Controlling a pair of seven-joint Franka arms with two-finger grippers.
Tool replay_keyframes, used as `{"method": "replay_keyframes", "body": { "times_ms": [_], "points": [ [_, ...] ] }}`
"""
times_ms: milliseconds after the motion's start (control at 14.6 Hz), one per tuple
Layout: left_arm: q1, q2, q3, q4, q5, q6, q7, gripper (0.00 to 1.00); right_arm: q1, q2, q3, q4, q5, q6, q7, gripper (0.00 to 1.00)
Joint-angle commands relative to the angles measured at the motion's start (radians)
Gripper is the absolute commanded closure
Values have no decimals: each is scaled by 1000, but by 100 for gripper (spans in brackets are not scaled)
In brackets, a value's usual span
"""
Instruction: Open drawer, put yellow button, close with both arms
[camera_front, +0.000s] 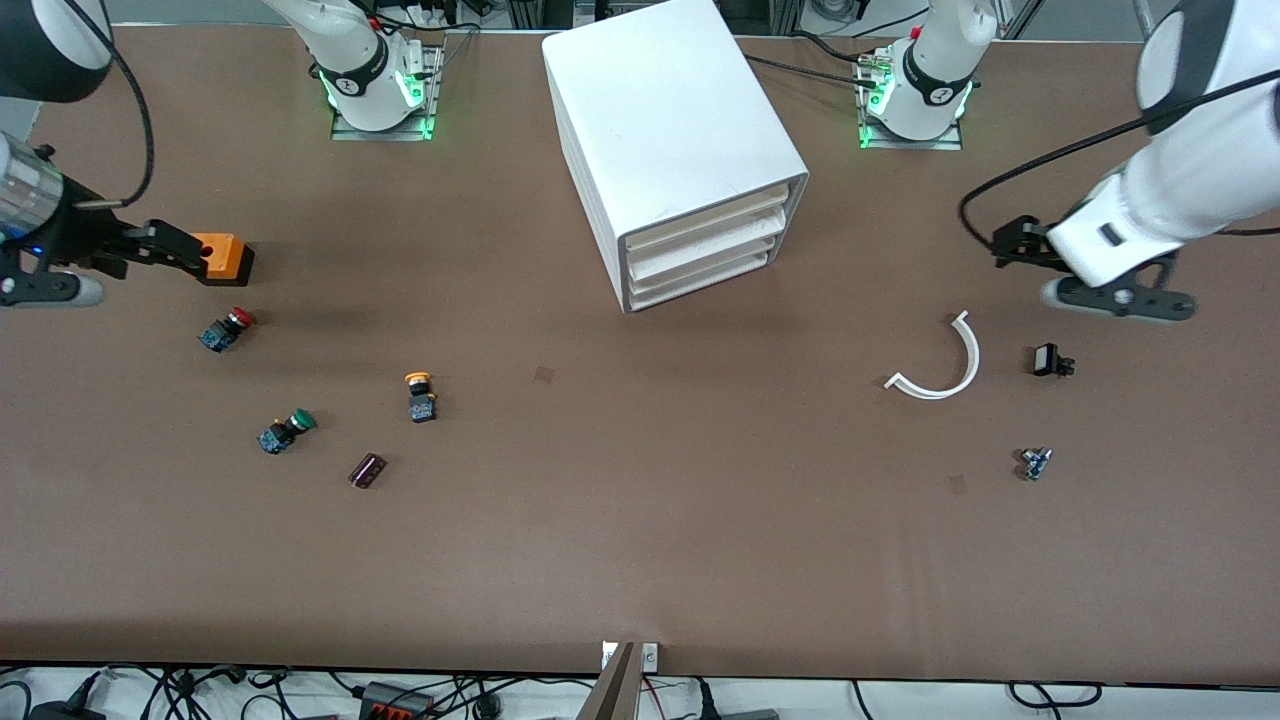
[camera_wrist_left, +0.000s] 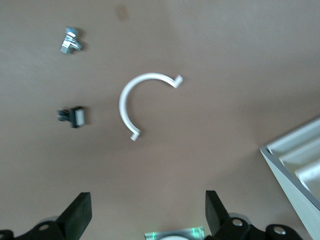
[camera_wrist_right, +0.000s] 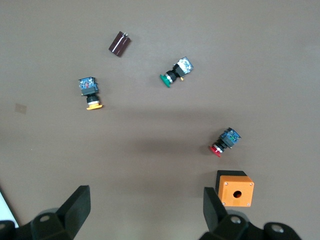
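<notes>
My gripper will make the top drawer slide straight out and stay level when it pulls, because the top drawer's front (camera_front: 710, 228) sits inside the white cabinet's straight frame (camera_front: 795, 188).
The white three-drawer cabinet (camera_front: 680, 150) stands at the middle of the table between the arms' bases, and all three drawers (camera_front: 700, 250) are shut. Its corner shows in the left wrist view (camera_wrist_left: 300, 165). The yellow button (camera_front: 420, 395) lies on the table toward the right arm's end, nearer the front camera than the cabinet; it also shows in the right wrist view (camera_wrist_right: 90, 92). My right gripper (camera_front: 185, 250) is open and empty, up in the air beside an orange box (camera_front: 222, 258). My left gripper (camera_front: 1012, 245) is open and empty, over the left arm's end of the table.
A red button (camera_front: 226, 329), a green button (camera_front: 286, 431) and a dark purple block (camera_front: 367, 470) lie near the yellow button. A white curved piece (camera_front: 945, 365), a small black part (camera_front: 1050, 361) and a small metal part (camera_front: 1035, 462) lie toward the left arm's end.
</notes>
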Motion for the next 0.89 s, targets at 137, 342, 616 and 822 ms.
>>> {"method": "replay_keyframes", "body": {
  "times_ms": [137,342,616,822],
  "points": [
    [-34,44,-5,-12,-325,-43,19,0,71,146,1,112,0,7,-5,0],
    [-34,61,-38,-79,-545,17,20,0,104,220,1,123,3,54,9,0],
    [-33,64,-153,-150,-706,175,68,0,147,306,1,136,3,100,14,0],
    [-34,102,-164,-230,-861,272,285,0,172,353,1,137,15,146,15,0]
  ]
}}
